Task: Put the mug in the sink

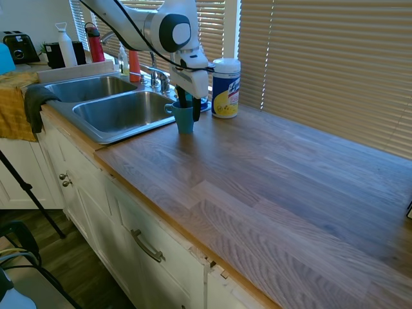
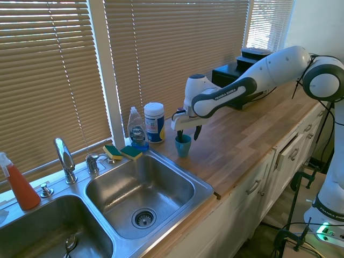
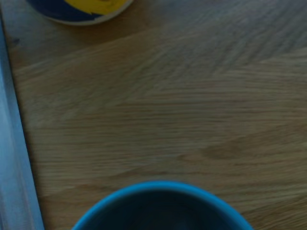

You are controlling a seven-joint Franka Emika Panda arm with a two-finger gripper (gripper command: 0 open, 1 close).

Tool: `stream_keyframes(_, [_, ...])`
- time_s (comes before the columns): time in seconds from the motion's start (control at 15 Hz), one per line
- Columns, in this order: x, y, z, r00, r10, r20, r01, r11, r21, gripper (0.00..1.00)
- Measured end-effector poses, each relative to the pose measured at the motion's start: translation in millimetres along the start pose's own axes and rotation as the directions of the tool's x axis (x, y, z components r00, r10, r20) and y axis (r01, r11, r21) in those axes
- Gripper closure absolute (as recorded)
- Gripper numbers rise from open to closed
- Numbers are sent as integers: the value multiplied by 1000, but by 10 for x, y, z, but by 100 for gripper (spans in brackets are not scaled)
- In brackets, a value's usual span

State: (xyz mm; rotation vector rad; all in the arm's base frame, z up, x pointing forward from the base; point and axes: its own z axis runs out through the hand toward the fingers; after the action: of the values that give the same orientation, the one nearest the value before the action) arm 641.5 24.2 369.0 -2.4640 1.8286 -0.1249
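Observation:
My gripper will tilt the mug a little when it lifts it, because it straddles the mug's side point(image 1: 191, 111) off to its side.
The small teal-blue mug point(image 1: 185, 120) point(image 2: 183, 146) stands upright on the wooden counter just beside the sink's rim, handle toward the basin. My gripper point(image 1: 188, 106) point(image 2: 188, 134) hangs over it, open. One dark finger dips inside the mug; the other hangs outside its wall on the side away from the sink. The stainless sink point(image 1: 116, 112) point(image 2: 158, 177) lies right beside the mug. In the wrist view the mug's blue rim point(image 3: 163, 199) fills the bottom edge, with the sink's steel edge point(image 3: 12, 143) along one side.
A white-and-yellow wipes canister point(image 1: 226, 88) point(image 2: 154, 122) point(image 3: 79, 9) stands close behind the mug. A dish soap bottle point(image 2: 138, 129) and sponges point(image 2: 123, 152) sit at the sink's back rim near the chrome faucet point(image 2: 64, 158). An orange spray bottle point(image 2: 19, 185) stands by the farther basin.

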Motion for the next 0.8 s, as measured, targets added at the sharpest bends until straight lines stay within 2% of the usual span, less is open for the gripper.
stream_keyframes(0.33, [-20, -6, 206, 1000, 4, 16, -4, 999, -32, 100])
stream_keyframes(0.8, [-17, -4, 253, 999, 19, 33, -18, 999, -34, 100])
